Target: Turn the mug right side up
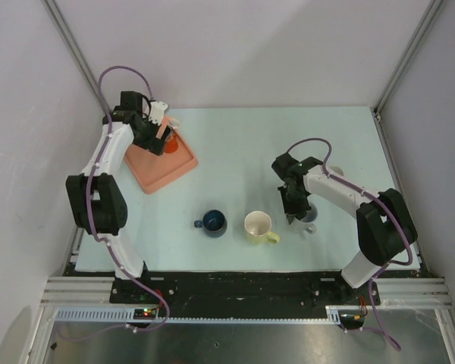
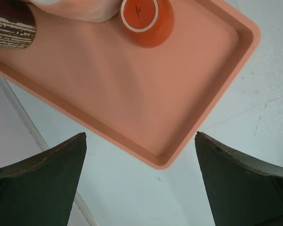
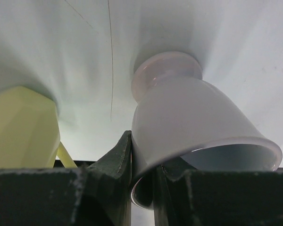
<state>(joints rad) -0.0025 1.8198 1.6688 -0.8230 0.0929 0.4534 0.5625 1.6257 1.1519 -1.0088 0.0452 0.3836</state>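
The orange cup sits bottom up [image 1: 171, 145] in the tray. Next, I lift it with my left gripper and pass it to my right gripper to stand it upright.
A pale lavender-white mug [image 3: 188, 113] is pinched at its rim by my right gripper [image 3: 144, 141], one finger outside the wall and one inside. Its foot points at the table and its opening faces the wrist; it leans slightly. In the top view the mug [image 1: 310, 217] sits at the right front under my right gripper [image 1: 297, 212]. My left gripper [image 2: 140, 135] is open and empty, hovering over the near corner of a salmon tray [image 2: 179, 108]; in the top view it [image 1: 161, 127] is at the back left.
The tray [image 1: 161, 173] holds an orange cup [image 2: 146, 16], bottom up, a brown striped cup [image 2: 12, 29] and a white object. A dark blue mug [image 1: 212, 222] and a yellow mug [image 1: 258, 226] stand upright at the front middle; the yellow one [image 3: 21, 127] is just left of my right gripper.
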